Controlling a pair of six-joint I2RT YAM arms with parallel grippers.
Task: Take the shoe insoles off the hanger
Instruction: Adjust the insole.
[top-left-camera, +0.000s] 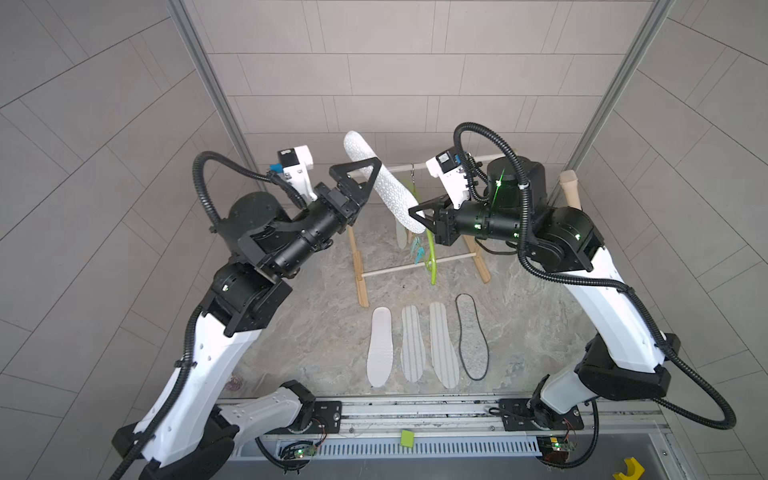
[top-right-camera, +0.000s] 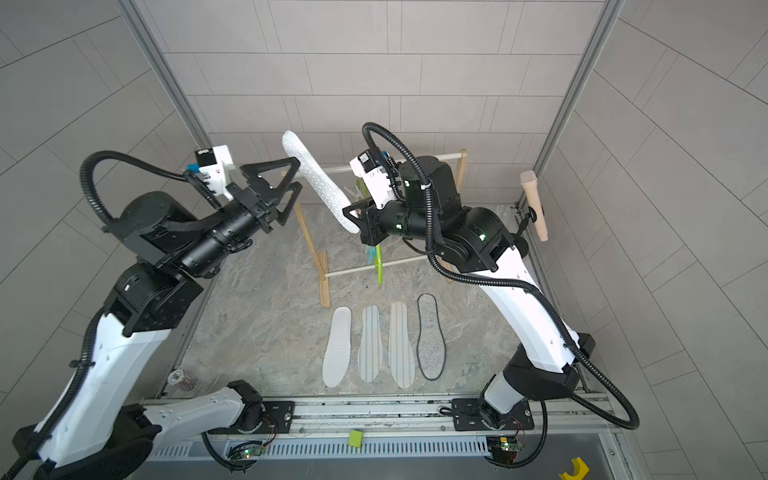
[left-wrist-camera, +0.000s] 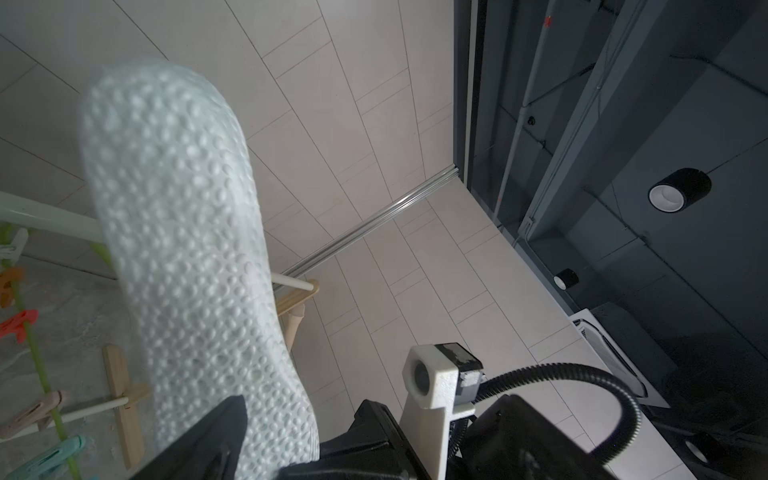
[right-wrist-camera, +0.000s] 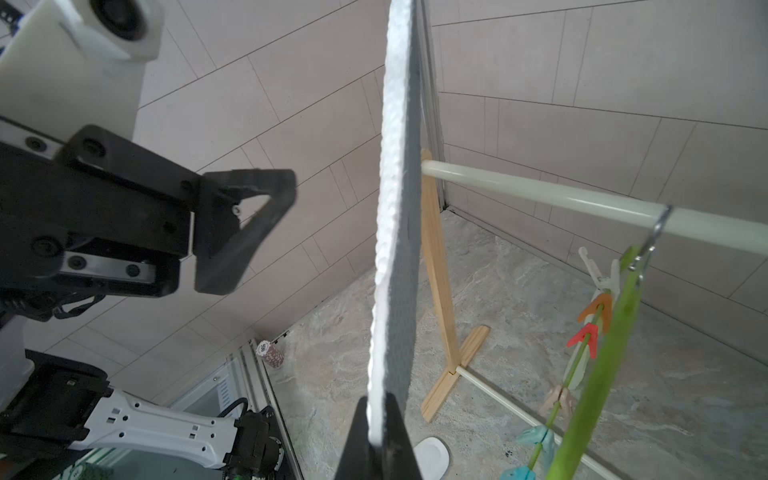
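Observation:
My right gripper is holding the white dotted insole's lower end, dotted side up (top-left-camera: 392, 194), so next my left gripper grabs its upper half (top-left-camera: 359, 147) to help flip it over.
My right gripper (top-left-camera: 419, 217) (right-wrist-camera: 384, 415) is shut on the lower end of a white dotted insole (top-left-camera: 384, 183) (top-right-camera: 318, 178) (left-wrist-camera: 178, 232) (right-wrist-camera: 397, 216), which rises steeply up and to the left. Beside its upper half my left gripper (top-left-camera: 370, 183) (top-right-camera: 297, 176) stands open, apart from it. The lime-green hanger (top-left-camera: 432, 257) (top-right-camera: 379, 266) (right-wrist-camera: 594, 374) hangs by its hook from the rack's top rod, with coloured pegs along it. A pale insole (top-left-camera: 401, 239) hangs low beside it. On the table lie a white insole (top-left-camera: 380, 345), two striped ones (top-left-camera: 412, 345) (top-left-camera: 444, 345) and a grey black-edged one (top-left-camera: 471, 336).
The wooden rack (top-left-camera: 357, 266) (right-wrist-camera: 436, 270) with white rods stands at the back of the table. A wooden piece (top-left-camera: 569, 189) hangs at the right post. A stack of chips (top-right-camera: 183, 380) sits front left. A green block (top-left-camera: 407, 438) lies on the front rail.

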